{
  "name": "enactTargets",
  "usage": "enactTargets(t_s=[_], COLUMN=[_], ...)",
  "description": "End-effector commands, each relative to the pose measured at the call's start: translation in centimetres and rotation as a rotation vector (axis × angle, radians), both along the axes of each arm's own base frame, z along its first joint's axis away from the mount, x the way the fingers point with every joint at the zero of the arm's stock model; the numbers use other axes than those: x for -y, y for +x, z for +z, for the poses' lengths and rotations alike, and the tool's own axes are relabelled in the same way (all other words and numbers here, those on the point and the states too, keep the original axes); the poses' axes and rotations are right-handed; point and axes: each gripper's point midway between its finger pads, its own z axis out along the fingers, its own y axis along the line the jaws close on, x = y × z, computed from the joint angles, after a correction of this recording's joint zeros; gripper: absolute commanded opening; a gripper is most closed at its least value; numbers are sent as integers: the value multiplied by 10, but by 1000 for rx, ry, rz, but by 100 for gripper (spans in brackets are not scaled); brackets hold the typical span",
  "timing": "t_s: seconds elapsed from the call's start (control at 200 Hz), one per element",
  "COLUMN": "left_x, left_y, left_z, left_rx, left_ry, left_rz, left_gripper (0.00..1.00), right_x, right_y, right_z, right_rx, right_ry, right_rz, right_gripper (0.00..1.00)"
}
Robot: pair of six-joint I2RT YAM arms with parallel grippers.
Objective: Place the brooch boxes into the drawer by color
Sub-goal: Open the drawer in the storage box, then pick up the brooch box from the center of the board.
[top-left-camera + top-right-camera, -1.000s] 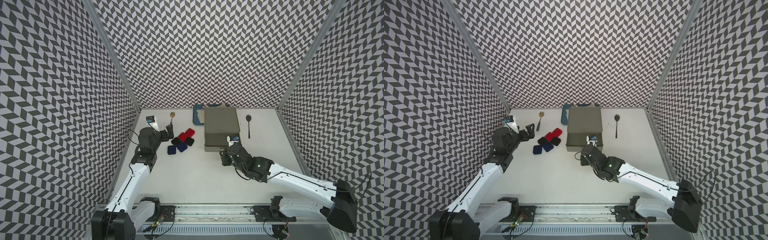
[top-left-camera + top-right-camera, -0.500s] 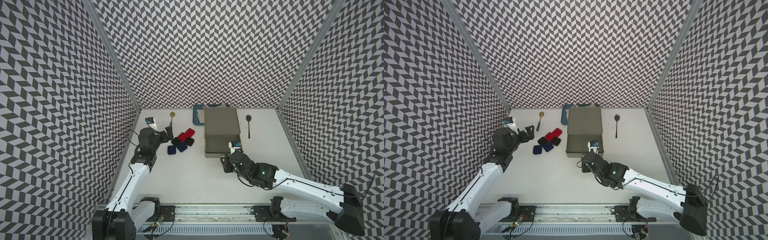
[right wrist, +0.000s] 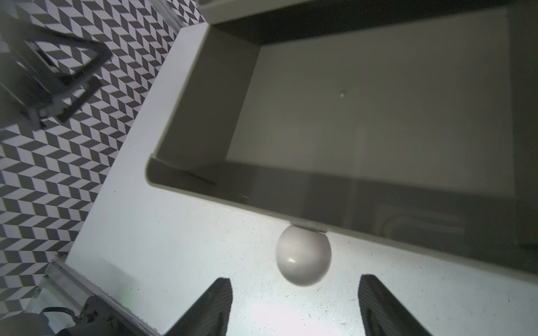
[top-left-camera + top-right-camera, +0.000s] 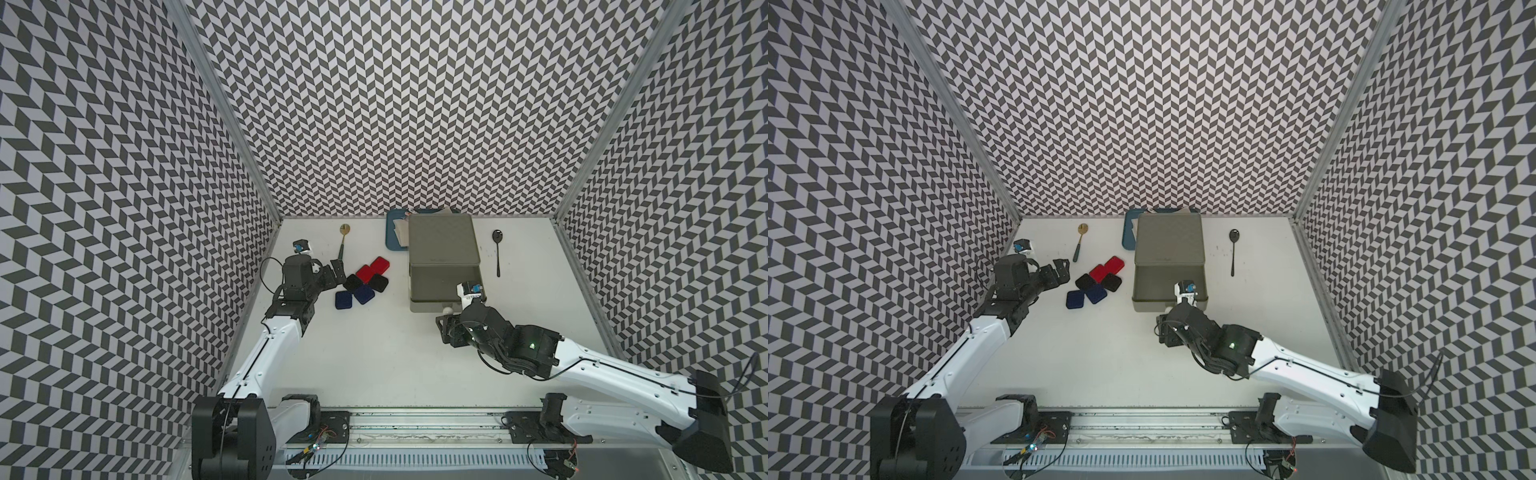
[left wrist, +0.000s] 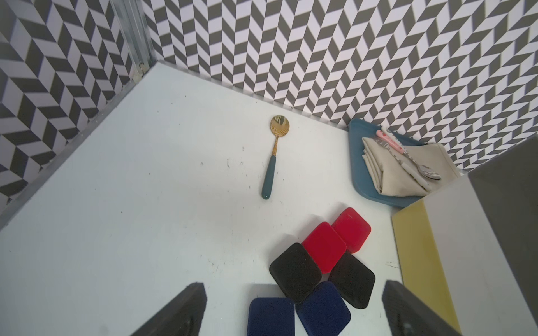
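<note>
The outermost dark blue brooch box (image 4: 343,300) is set apart by a narrow gap (image 4: 353,298), so it will come away cleanly and the other brooch boxes will stay still when the robot lifts.
Six brooch boxes lie bunched on the table left of the drawer: two red (image 4: 372,268), two black (image 4: 353,282) and two dark blue (image 4: 344,300). My left gripper (image 4: 336,271) hangs wide open just left of them, and the wrist view shows the dark blue boxes (image 5: 320,311) between its fingers (image 5: 180,311) but untouched. The drawer (image 4: 442,239) has its grey top tier (image 4: 440,286) pulled out and empty inside (image 3: 364,110). My right gripper (image 3: 294,291) is open just in front of that tier's ball knob (image 3: 303,257), not touching it.
A gold spoon with a teal handle (image 4: 344,241) lies behind the boxes. A black spoon (image 4: 497,249) lies right of the chest. A blue tray (image 5: 356,163) with a folded napkin and a spoon sits against the back wall. Patterned walls close in three sides.
The right gripper pulled the grey top tier out toward the front, then opened and let go of the knob. The left arm has moved down a little.
</note>
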Motion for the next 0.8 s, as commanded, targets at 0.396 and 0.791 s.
enactTargets(t_s=[0.396, 0.791], left_x=[-2, 18], left_y=[-9, -15], left_z=[-94, -127], left_rx=[-476, -596], left_ry=[62, 121], left_rz=[-5, -75], left_gripper=[89, 84], right_x=[52, 63], right_y=[14, 13], right_z=[89, 81], right_rx=[277, 262], right_ry=[-4, -10], right_rz=[-133, -152], right_gripper=[82, 83])
